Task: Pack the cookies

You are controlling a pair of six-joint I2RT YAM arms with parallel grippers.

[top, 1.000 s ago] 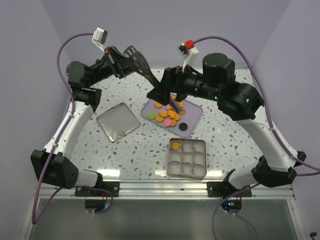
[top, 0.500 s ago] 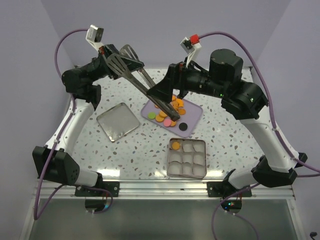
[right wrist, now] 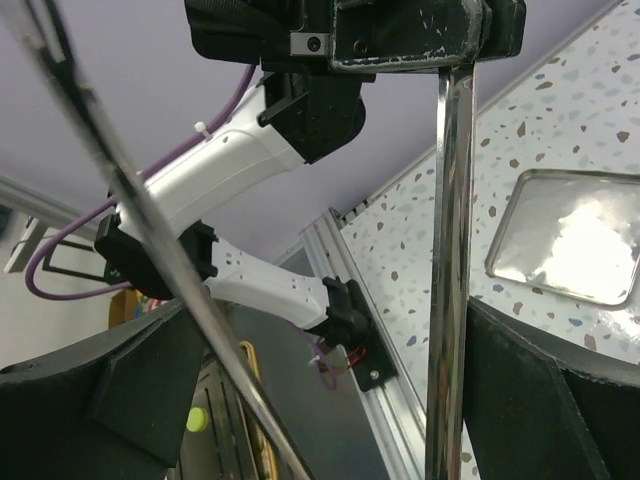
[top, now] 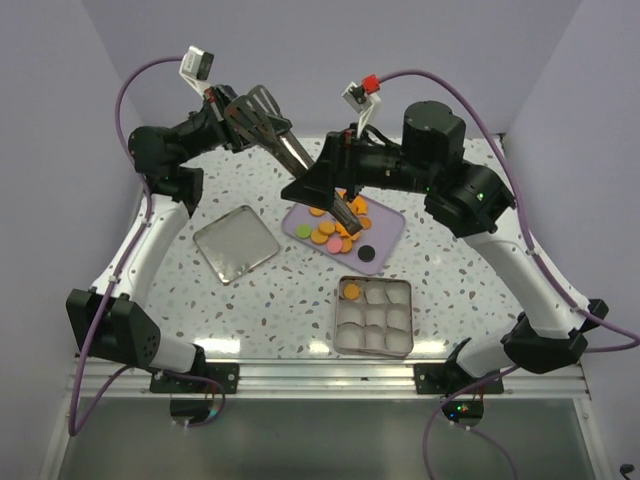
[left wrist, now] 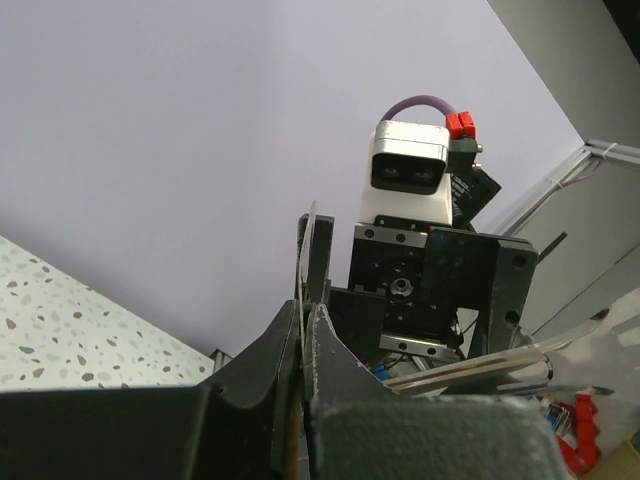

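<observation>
The robot's left gripper is closed on the tongs (top: 262,121) near their heads, so it should let go and move away before the right gripper brings the tongs' heads down to the cookies (top: 321,235).
Cookies (top: 333,231), mostly orange with some pink and green, lie on a lilac tray (top: 392,228). A black one (top: 366,253) lies near its front. One orange cookie (top: 351,291) sits in the far left cell of the divided tin (top: 376,317). Long metal tongs (top: 291,149) with slotted flat heads hang in the air between both grippers. My left gripper (top: 243,118) is shut on one thin arm (left wrist: 309,243) near the heads. My right gripper (top: 325,180) is open around both arms (right wrist: 448,250), and the tongs' lower end hangs over the tray.
A square metal lid (top: 235,243) lies on the speckled table left of the tray, and it also shows in the right wrist view (right wrist: 565,235). Both arms reach high over the back of the table, close together.
The left gripper has risen slightly with its end of the tongs. The tongs' arms have spread apart, then drawn closer together. The right gripper has shifted slightly left.
</observation>
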